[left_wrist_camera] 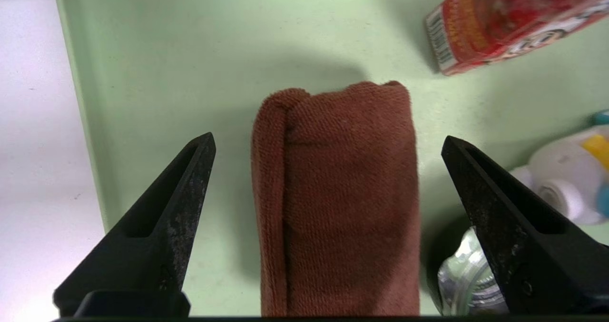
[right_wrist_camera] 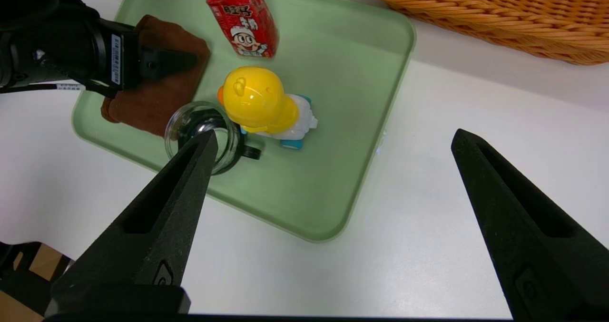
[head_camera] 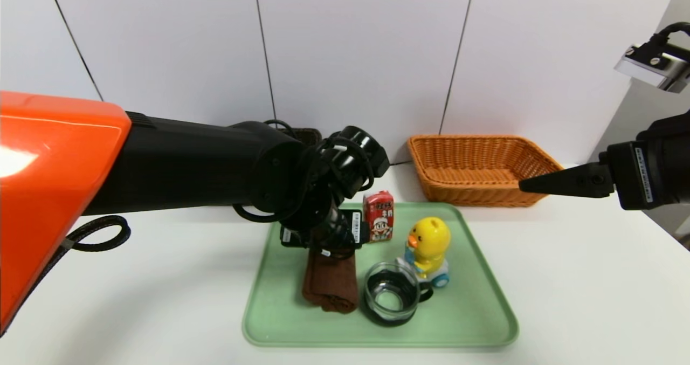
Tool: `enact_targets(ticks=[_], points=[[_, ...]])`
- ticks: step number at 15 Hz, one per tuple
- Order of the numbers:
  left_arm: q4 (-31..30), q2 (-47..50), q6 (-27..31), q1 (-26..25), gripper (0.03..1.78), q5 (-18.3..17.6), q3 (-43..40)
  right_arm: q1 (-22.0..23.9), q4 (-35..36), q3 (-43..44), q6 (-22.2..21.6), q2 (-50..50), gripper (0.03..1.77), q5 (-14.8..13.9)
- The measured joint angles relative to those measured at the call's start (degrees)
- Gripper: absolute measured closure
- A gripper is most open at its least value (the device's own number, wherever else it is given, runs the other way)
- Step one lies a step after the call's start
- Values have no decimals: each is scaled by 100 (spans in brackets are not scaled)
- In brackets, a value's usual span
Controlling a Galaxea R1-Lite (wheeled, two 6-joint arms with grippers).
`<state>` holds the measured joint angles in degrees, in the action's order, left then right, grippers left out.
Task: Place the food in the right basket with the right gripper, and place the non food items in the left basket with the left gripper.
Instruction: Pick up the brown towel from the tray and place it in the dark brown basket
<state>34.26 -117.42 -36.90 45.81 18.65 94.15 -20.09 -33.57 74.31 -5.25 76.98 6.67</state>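
Note:
The rolled brown towel [head_camera: 331, 281] will squeeze in but stay bundled when the robot lifts and carries it, because a long fold [left_wrist_camera: 271, 208] lies snug along the towel's side.
On the green tray [head_camera: 474, 311] lie a rolled brown towel [head_camera: 330, 281], a clear glass cup [head_camera: 391, 295], a yellow duck toy [head_camera: 428, 243] and the food, a red carton [head_camera: 378, 216]. My left gripper [left_wrist_camera: 327, 139] hangs open just above the towel [left_wrist_camera: 338, 193], one finger on each side and not touching it. My right gripper [head_camera: 525, 186] is open and empty, held high at the right in front of the orange right basket [head_camera: 477, 168]. The dark left basket [head_camera: 307, 135] is mostly hidden behind my left arm.
The tray [right_wrist_camera: 333, 74] sits mid-table on a white surface, with a white wall behind. In the left wrist view the carton [left_wrist_camera: 499, 22], the duck [left_wrist_camera: 566, 179] and the glass cup [left_wrist_camera: 464, 274] crowd one side of the towel. Bare table lies right of the tray.

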Motion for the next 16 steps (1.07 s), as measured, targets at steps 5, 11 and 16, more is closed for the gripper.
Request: enact_targets(ticks=[5,11,16], points=[[141,-190,-50,5,12,-7,-33,6,4,-50,-135,-9,10,-15],[182,-265,-20,7,55,-9,-32,9,9,-74,-133,-22,10,-17],[236,-218,-30,22,111,-7,-22,9,11,-85,-130,-30,10,-6]])
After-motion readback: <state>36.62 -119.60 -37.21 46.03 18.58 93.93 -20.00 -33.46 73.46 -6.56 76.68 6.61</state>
